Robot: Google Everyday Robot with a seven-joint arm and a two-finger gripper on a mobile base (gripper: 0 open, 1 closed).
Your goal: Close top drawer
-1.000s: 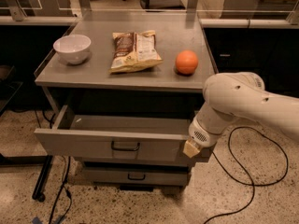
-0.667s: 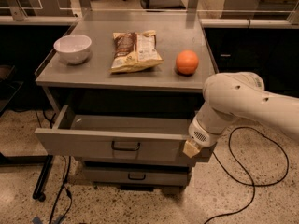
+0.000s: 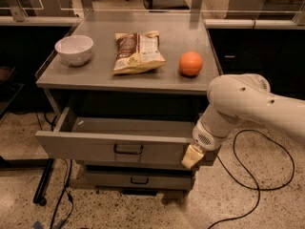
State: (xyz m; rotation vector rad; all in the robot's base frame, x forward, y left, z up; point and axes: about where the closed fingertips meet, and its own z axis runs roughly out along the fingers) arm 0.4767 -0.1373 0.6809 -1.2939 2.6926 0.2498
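Note:
My gripper is at the outer end of the top drawer's front panel, so I should move it inward onto the panel's front side [image 3: 171,155] and push the drawer closed.
The top drawer [image 3: 86,147] is a wide grey metal drawer, pulled well out from under the cabinet top. Its flat front panel has a small dark loop handle [image 3: 128,150] at the centre. Its inside looks empty. My gripper [image 3: 191,157] is at the right end of the drawer's front panel, right against it, on the end of my white arm [image 3: 248,104]. Only its tan tip shows.
On the grey cabinet top [image 3: 100,75] stand a white bowl [image 3: 74,49], a chip bag [image 3: 137,52] and an orange [image 3: 191,63]. A lower drawer [image 3: 138,179] is slightly out. Black cables [image 3: 257,185] lie on the speckled floor at the right and left.

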